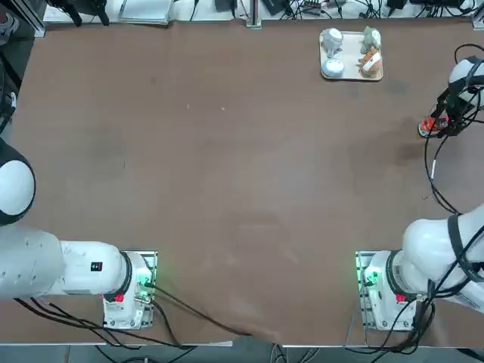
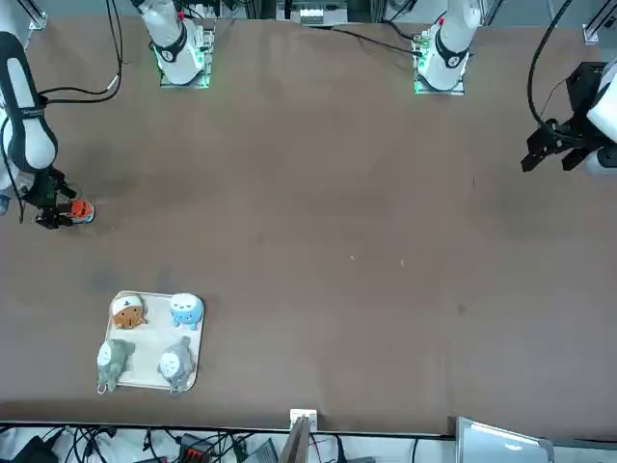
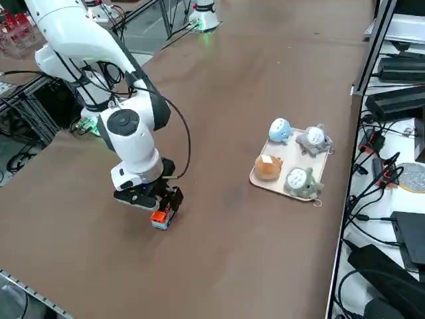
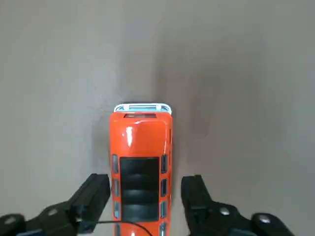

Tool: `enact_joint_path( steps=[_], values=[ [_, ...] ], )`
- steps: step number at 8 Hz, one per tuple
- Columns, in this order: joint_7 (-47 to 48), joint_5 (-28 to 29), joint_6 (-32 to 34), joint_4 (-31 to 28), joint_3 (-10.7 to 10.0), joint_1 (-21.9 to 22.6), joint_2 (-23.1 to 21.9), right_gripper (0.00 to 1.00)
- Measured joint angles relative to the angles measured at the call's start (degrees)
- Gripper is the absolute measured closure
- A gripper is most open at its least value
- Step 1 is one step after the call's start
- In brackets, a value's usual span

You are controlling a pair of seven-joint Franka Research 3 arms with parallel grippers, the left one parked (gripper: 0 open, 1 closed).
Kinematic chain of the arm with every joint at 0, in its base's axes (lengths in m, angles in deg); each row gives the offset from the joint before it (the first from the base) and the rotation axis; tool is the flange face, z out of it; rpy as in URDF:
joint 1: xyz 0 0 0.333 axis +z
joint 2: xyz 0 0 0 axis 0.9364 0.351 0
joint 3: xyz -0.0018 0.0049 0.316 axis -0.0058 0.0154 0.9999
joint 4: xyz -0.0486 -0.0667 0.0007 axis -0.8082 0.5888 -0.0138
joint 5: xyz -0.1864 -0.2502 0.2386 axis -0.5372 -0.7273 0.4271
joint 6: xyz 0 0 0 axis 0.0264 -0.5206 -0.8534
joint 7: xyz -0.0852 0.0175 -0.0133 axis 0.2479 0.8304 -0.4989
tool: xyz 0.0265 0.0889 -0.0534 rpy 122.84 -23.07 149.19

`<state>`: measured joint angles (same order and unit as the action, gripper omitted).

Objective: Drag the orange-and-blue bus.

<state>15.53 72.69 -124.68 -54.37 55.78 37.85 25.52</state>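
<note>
The bus's pale bluish end (image 4: pixel 142 107) sticks out between the robot's fingers toward the robot's right edge of the table, so the orange-and-blue bus (image 4: pixel 141 169) will come along upright with that end trailing when the robot drags it toward the middle.
The orange-and-blue bus (image 4: pixel 141 142) is a tiny red-orange toy with dark roof panels and a pale bluish end. It stands on the brown table towards the right side, seen in the top view, in the front view and from the side. My right gripper (image 4: pixel 145 189) is lowered over its rear half and is open. One finger (image 4: pixel 96 191) stands on each side of the bus, with a thin gap showing on both sides. The bus's rear end is hidden under the wrist.
A small white tray (image 1: pixel 352 78) holding several white, blue, grey and tan figurines sits at the far side of the table, also visible as the tray (image 3: pixel 257 179) from the side. The table's far edge runs close behind the tray, with cables and equipment beyond it.
</note>
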Motion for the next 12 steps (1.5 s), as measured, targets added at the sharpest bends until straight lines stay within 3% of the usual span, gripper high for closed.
enact_joint_path(
  steps=[1,7,10,12],
  values=[
    [0.0,0.94,0.0,0.04,0.02,0.01,-0.13,0.37],
    [0.94,1.3,1.26,0.04,0.39,0.59,-0.31,0.39],
    [7.11,1.3,5.07,-0.23,1.01,4.79,-0.92,0.39],
    [14.02,1.3,5.74,-1.25,2.88,7.67,-1.61,0.39]
  ],
)
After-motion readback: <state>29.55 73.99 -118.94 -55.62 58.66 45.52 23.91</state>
